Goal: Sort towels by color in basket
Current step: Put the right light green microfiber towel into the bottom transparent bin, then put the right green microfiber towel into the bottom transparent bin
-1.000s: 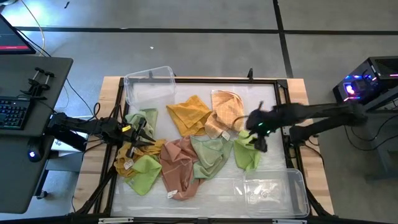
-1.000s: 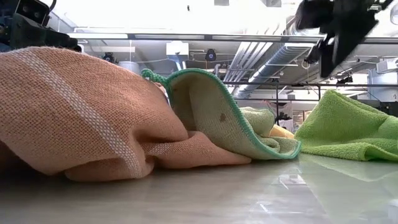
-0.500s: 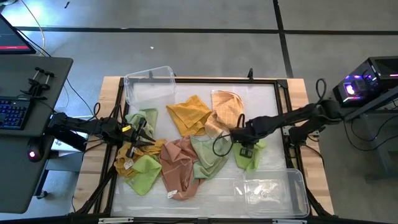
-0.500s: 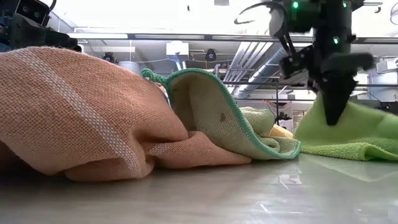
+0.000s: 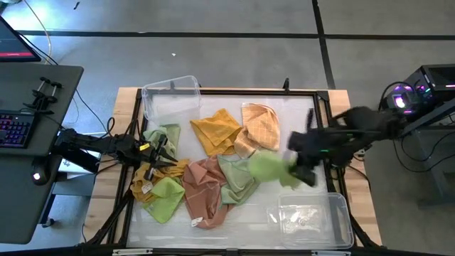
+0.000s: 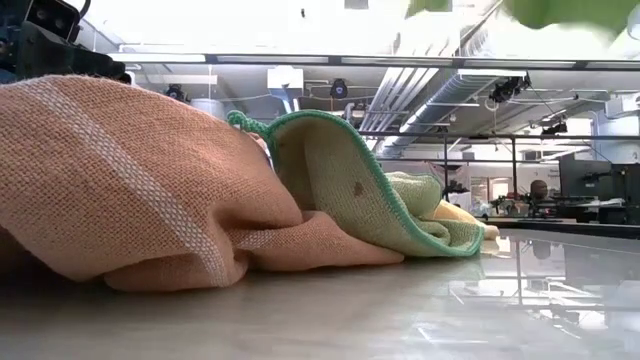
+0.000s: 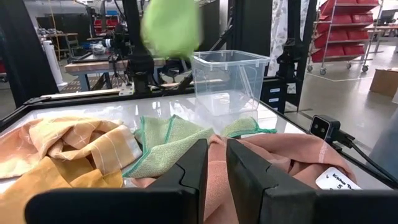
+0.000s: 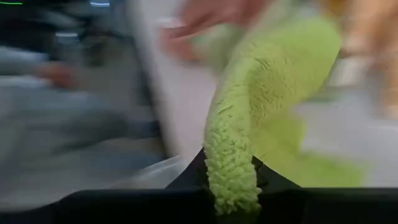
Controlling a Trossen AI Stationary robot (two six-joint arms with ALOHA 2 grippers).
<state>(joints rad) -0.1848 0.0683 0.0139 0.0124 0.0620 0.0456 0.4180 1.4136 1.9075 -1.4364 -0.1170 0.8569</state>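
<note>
I can see that the light green towel hangs free of the heap and the near bin is empty. My right gripper keeps going toward that bin and lets go over it.
Towels lie heaped on the white tabletop: mustard yellow, peach, dusty pink and pale green. My right gripper is up in the air over the table's right part, shut on a light green towel. That towel also shows high up in the left wrist view and the low view. My left gripper waits low over the pink towel at the table's left, with a narrow gap between its fingers. My right gripper pinches a bunched part of the light green towel between its two fingers. The towel is lifted clear of the table and trails away from the fingers toward the table's left. One layer or several, I cannot tell.
A clear plastic bin stands at the far left corner and another at the near right corner. More towels, green and mustard, lie around my left gripper. A dark frame rims the table.
My right gripper came down onto the light green towel at the table's right, shut on it, then rose and moved toward the right edge. The towel has left the table and now hangs in the air from the fingers.
</note>
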